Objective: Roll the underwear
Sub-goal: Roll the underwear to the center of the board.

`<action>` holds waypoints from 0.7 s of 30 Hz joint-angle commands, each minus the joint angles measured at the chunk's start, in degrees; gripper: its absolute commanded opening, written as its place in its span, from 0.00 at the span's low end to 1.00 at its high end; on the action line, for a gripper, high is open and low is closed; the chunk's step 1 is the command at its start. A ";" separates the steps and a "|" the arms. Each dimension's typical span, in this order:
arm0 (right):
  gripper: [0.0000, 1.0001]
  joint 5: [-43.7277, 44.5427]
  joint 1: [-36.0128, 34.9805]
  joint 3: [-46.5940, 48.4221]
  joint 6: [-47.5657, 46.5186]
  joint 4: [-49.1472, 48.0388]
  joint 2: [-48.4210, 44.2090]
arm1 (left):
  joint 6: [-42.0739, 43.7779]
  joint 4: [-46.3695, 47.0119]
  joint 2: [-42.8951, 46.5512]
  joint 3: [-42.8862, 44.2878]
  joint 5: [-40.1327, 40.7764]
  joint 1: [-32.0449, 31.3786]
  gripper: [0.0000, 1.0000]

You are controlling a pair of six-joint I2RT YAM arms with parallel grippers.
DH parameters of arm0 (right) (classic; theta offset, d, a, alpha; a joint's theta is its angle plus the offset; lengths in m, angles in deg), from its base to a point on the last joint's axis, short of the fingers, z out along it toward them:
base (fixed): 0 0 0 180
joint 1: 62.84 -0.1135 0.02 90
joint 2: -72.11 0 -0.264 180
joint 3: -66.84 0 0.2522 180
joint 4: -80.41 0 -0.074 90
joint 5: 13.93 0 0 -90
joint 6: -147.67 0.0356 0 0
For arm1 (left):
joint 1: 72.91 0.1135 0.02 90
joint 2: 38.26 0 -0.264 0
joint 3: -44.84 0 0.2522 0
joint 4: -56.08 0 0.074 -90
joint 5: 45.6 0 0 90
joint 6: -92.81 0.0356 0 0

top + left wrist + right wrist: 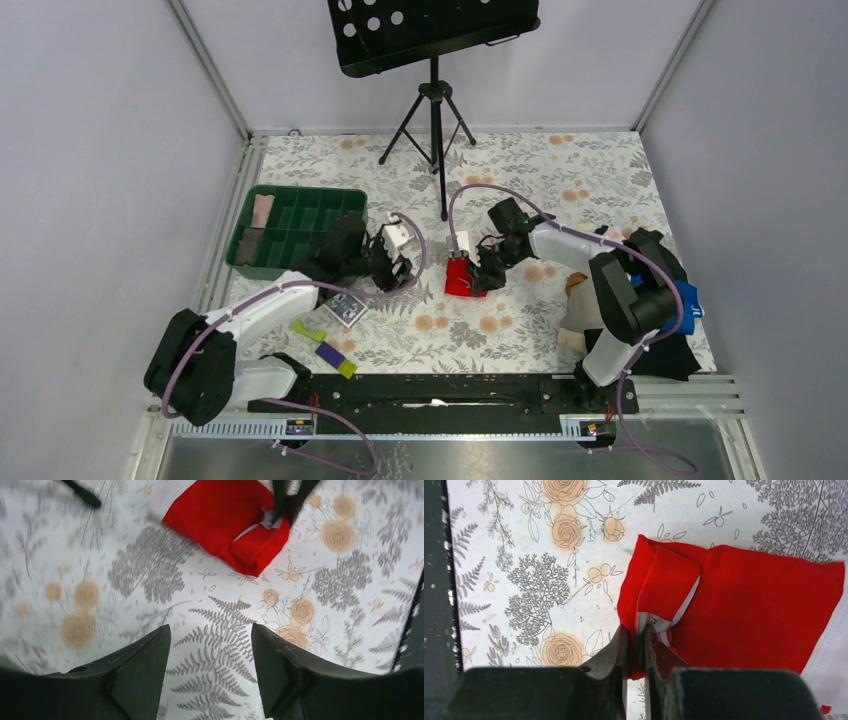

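My right gripper has the slanted flap (670, 585) widening away from it, so next my left gripper grabs the opposite end of the folded edge (645, 549) and pulls it toward the front of the table.
The red underwear (461, 277) lies partly folded on the flowered tablecloth at mid-table. In the right wrist view the underwear (744, 605) fills the right half, a folded flap with white trim at its left edge. My right gripper (637, 630) is shut on that folded edge, cloth pinched between its fingers; from above the right gripper (487, 272) sits at the cloth's right side. In the left wrist view the underwear (220, 517) lies ahead, apart from my left gripper (210, 635), which is open over bare cloth-patterned table. From above the left gripper (400, 267) stands left of the underwear.
A green compartment tray (290, 228) sits at the back left. A music stand (432, 110) rises behind the middle. A patterned card (345, 309) and purple-and-yellow blocks (333, 355) lie near the left arm. Blue, dark and pale clothes (665, 330) pile at the right edge.
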 commanded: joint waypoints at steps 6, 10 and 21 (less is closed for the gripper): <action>0.10 -3.80 4.78 4.55 5.79 7.52 7.90 | 32.21 22.07 -7.81 -1.72 -4.81 -10.96 0.65; 0.11 -2.94 5.00 4.97 6.38 6.58 8.70 | 39.83 22.64 -18.16 4.20 -7.32 -12.56 0.65; 0.11 -2.34 5.48 5.57 8.28 5.55 9.57 | 43.52 16.89 -28.03 12.22 -11.66 -14.56 0.59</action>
